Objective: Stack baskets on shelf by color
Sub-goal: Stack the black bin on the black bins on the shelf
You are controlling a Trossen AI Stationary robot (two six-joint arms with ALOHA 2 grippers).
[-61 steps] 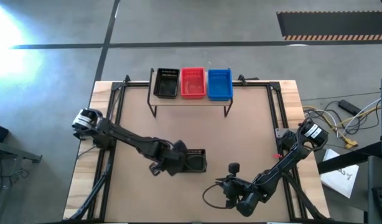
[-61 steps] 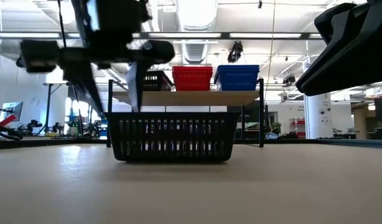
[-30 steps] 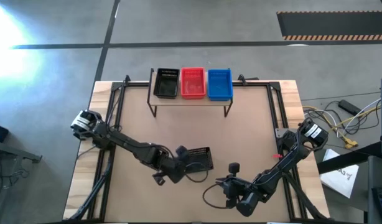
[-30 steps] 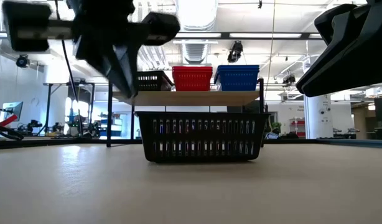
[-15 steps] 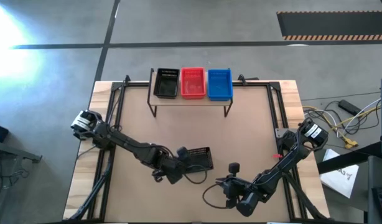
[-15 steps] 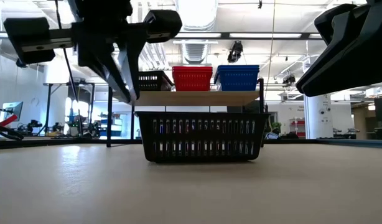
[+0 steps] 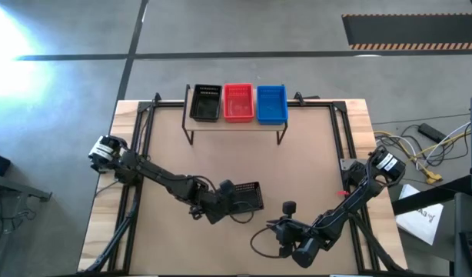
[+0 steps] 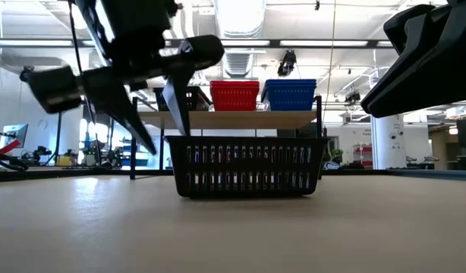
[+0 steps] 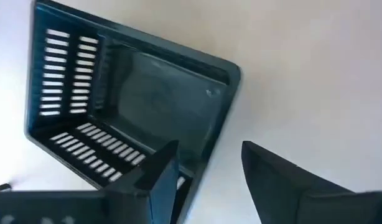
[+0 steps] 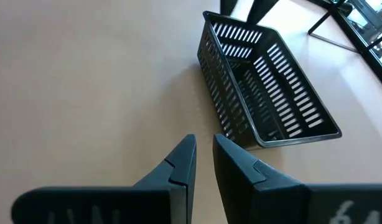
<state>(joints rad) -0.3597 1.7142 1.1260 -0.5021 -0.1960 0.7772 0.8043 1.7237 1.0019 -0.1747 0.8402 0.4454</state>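
The black slotted basket gets narrower from rim to base, so it will fit down inside the shelf's black basket when I lower it.
A black slotted basket stands upright on its base on the table, near the middle of the near half. My left gripper is open at that basket's left short end. One finger is over the inside and one is outside the wall. My right gripper waits near the table's near edge, open by a narrow gap, pointing at the basket. On the shelf stand a black, a red and a blue basket. My left gripper slants down from the table's left with its fingers astride the basket's left short wall. I cannot tell whether either finger touches the wall.
The shelf stands on thin black legs at the table's far side. A black frame runs along the table's left and right edges. Bare tabletop lies between the shelf and the loose basket.
Two seconds ago the basket lay farther left under my left gripper. It then slid toward the table's right and has since stayed put. In the last second my left gripper has tipped, turned and come down toward the basket's left end.
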